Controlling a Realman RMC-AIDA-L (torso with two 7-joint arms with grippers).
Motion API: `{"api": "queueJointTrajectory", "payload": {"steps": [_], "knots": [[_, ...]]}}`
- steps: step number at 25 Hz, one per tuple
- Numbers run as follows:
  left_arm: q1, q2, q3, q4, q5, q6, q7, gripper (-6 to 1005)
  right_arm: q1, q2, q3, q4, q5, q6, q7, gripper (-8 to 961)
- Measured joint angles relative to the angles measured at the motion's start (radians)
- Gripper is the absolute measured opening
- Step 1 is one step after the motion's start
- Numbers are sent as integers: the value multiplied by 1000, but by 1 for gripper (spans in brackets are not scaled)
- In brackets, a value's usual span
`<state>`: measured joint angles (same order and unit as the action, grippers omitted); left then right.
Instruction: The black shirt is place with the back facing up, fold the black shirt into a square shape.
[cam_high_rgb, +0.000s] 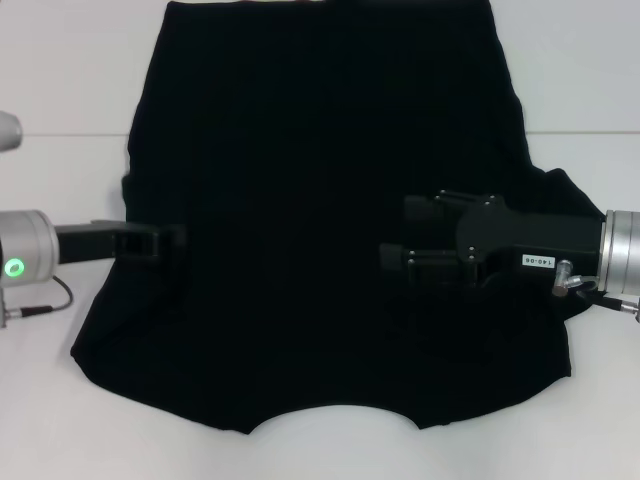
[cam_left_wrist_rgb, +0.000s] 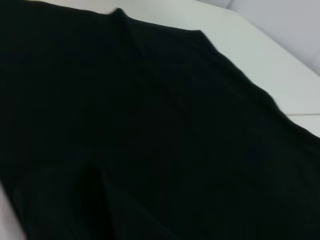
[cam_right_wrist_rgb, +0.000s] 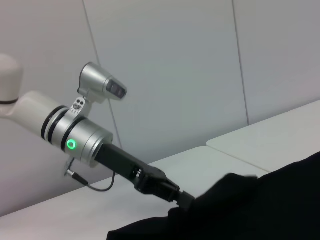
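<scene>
The raised hump of cloth (cam_right_wrist_rgb: 226, 189) is in my left gripper next to the black shirt's open middle (cam_high_rgb: 250, 247). I keep moving it inward until it lies there, and then let go.
The black shirt (cam_high_rgb: 320, 200) lies spread on the white table (cam_high_rgb: 60, 130), its curved neckline at the near edge. My left gripper (cam_high_rgb: 170, 241) reaches in from the left, and its tip meets the shirt's left edge. In the right wrist view that left gripper (cam_right_wrist_rgb: 182, 199) ends at a raised hump of cloth. My right gripper (cam_high_rgb: 395, 232) hovers low over the shirt's right-middle, open, its dark fingers (cam_high_rgb: 425, 208) spread apart. The left wrist view shows the black shirt (cam_left_wrist_rgb: 150, 125) with a soft fold in it.
White table shows on both sides of the shirt and along the near edge (cam_high_rgb: 330, 450). A seam in the table (cam_high_rgb: 70, 136) runs across at the left. Pale wall panels (cam_right_wrist_rgb: 200, 75) stand behind the left arm.
</scene>
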<state>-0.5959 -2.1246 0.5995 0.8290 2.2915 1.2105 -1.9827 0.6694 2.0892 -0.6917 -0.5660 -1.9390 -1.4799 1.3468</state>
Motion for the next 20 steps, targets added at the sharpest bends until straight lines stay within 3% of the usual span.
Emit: {"api": "queueJointTrajectory", "payload": {"steps": [8,13,20], "knots": [[-2,-26,2,-58,-50,13,97,8,-1,0,0,8,0,1,-16,897],[-22,-27,4,-99,-52,18,101,12,0,1,2,9,0,1,-21,897],[-28,-26,5,-100,-63,10,101,229,5,-2,4,7,0,5,-18,896]]}}
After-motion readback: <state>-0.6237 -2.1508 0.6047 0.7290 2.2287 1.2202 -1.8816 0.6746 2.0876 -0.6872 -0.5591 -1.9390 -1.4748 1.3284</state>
